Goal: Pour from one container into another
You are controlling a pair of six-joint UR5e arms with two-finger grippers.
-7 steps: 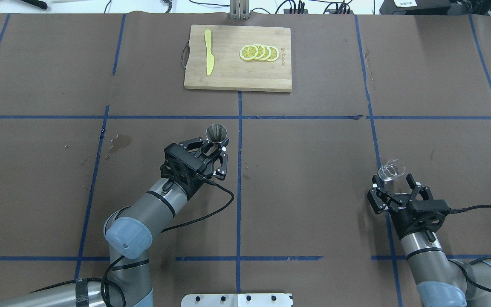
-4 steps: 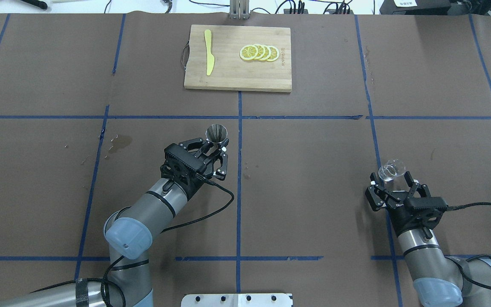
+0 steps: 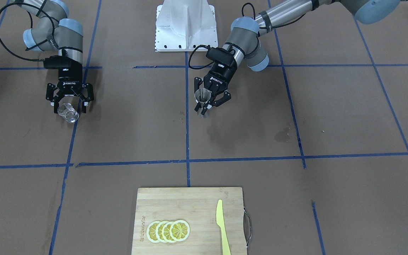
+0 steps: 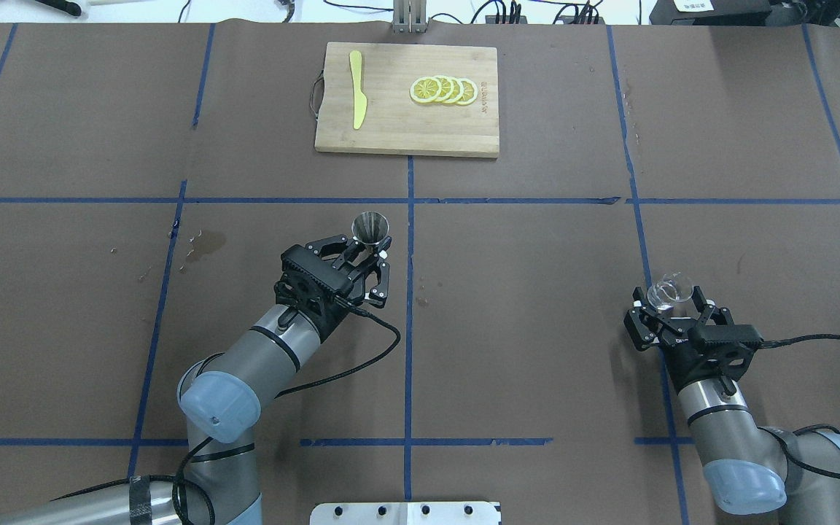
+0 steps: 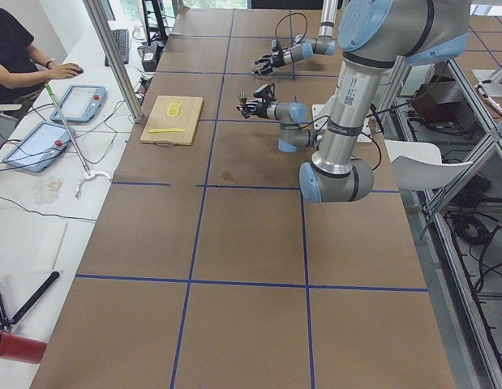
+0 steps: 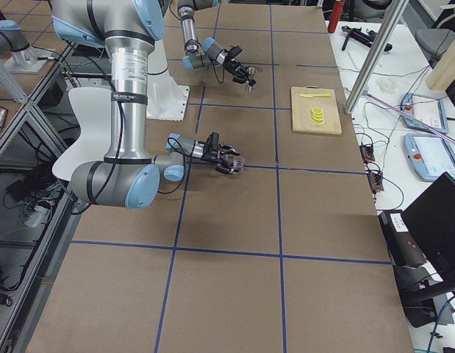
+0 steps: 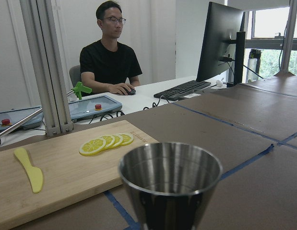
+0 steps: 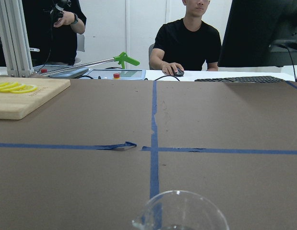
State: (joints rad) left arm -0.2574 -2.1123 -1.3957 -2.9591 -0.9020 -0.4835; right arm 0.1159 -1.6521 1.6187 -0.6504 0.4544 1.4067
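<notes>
The cup (image 3: 68, 112) has a rim that sticks out into a small spout, so clear liquid should flow off there in a thin stream when the robot tips the cup.
The small clear glass cup (image 4: 669, 292) stands on the brown table at the near right; it also shows as the cup (image 3: 68, 112). My right gripper (image 4: 669, 300) is open, one finger on each side of the cup with gaps showing. In the right wrist view only the cup's rim (image 8: 181, 211) shows, at the bottom centre. The steel jigger (image 4: 371, 227) is held upright near the table's middle, and my left gripper (image 4: 369, 251) is shut on its waist. The left wrist view looks into the jigger's top cone (image 7: 170, 178), which looks empty.
A wooden cutting board (image 4: 405, 138) lies at the far centre with a yellow knife (image 4: 356, 87) and several lemon slices (image 4: 443, 90). A wet stain (image 4: 205, 244) marks the paper left of the left gripper. People sit at desks beyond the table's far edge.
My right gripper has moved forward, so its fingers now flank the glass cup. The left gripper and the jigger have not moved.
</notes>
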